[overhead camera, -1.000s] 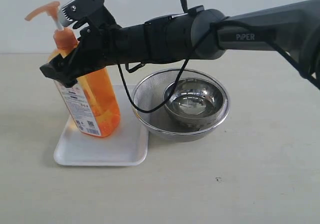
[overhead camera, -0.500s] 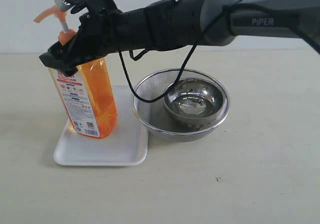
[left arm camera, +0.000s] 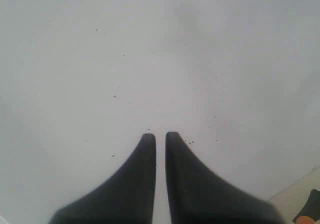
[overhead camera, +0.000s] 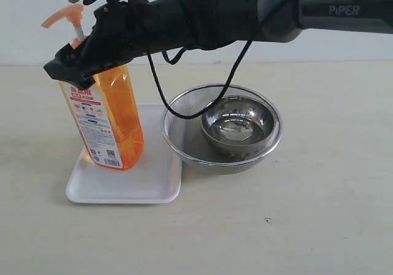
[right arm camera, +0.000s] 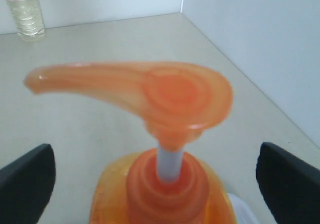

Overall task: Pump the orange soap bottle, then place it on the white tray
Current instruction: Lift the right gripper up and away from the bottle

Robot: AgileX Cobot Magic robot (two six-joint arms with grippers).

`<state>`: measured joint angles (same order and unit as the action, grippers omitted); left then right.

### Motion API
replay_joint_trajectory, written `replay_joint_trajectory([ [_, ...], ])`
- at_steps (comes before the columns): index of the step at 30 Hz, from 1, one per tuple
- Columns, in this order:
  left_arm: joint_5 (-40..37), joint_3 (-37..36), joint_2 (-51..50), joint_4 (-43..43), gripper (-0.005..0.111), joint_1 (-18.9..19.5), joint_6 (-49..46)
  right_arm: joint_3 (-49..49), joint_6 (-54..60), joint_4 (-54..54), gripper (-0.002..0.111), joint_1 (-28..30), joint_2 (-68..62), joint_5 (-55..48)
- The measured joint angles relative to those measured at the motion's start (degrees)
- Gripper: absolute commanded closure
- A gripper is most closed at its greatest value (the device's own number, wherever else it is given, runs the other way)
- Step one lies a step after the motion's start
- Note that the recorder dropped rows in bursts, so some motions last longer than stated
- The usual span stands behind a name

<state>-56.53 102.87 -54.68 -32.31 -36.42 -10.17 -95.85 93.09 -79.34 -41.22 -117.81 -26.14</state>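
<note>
My right gripper should keep moving back, fingers open, until it clears the pump head (overhead camera: 64, 15), because the orange soap bottle (overhead camera: 112, 131) stands upright on the white tray.
The orange soap bottle (overhead camera: 113, 124) stands upright on the left half of the white tray (overhead camera: 153, 183), its pump head (overhead camera: 61, 17) up on the white stem. My right gripper (overhead camera: 69, 72) reaches across from the right and straddles the bottle's shoulder, open. In the right wrist view the pump head (right arm camera: 170, 89) fills the middle, and the black fingers (right arm camera: 27, 184) stand far out on either side, apart from the bottle. My left gripper (left arm camera: 160, 134) is shut on nothing, facing a plain white surface; the exterior view does not show it.
A round steel mesh strainer (overhead camera: 184, 143) holding a steel bowl (overhead camera: 236, 124) stands right of the tray, touching its edge, under my right arm. A cable (overhead camera: 184, 112) hangs in a loop from the arm, passing in front of the strainer. A clear bottle (right arm camera: 22, 9) stands far off by the wall.
The bottle has gone from leaning to standing upright on the tray. My right gripper has risen along it to the shoulder, and the arm has lifted.
</note>
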Motion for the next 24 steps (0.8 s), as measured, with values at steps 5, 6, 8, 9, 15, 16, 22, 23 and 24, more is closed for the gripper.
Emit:
replay_joint_trajectory([
  [5, 0.0, 0.0, 0.0, 0.0, 0.102, 0.0, 0.0, 0.0, -1.14, 1.86, 0.003, 0.0, 0.08, -1.95],
  [6, 0.0, 0.0, 0.0, 0.0, 0.102, 0.0, 0.0, 0.0, -1.99, 2.87, 0.003, 0.0, 0.08, -2.27],
  [8, 0.0, 0.0, 0.0, 0.0, 0.102, 0.0, 0.0, 0.0, -3.87, 5.67, 0.003, 0.0, 0.35, -3.03],
  [9, 0.0, 0.0, 0.0, 0.0, 0.102, 0.0, 0.0, 0.0, -5.16, 7.23, 0.003, 0.0, 0.49, -3.29],
  [15, 0.0, 0.0, 0.0, 0.0, 0.102, 0.0, 0.0, 0.0, -9.69, 13.11, 0.003, 0.0, 2.52, -3.95],
  [16, 0.0, 0.0, 0.0, 0.0, 0.102, 0.0, 0.0, 0.0, -9.94, 13.7, 0.003, 0.0, 2.78, -4.07],
  [22, 0.0, 0.0, 0.0, 0.0, 0.102, 0.0, 0.0, 0.0, -12.43, 15.7, 0.003, 0.9, 3.45, -5.25],
  [23, 0.0, 0.0, 0.0, 0.0, 0.102, 0.0, 0.0, 0.0, -13.12, 16.1, 0.003, 1.8, 3.49, -6.35],
  [24, 0.0, 0.0, 0.0, 0.0, 0.102, 0.0, 0.0, 0.0, -13.33, 16.27, 0.003, 2.38, 3.59, -7.22],
])
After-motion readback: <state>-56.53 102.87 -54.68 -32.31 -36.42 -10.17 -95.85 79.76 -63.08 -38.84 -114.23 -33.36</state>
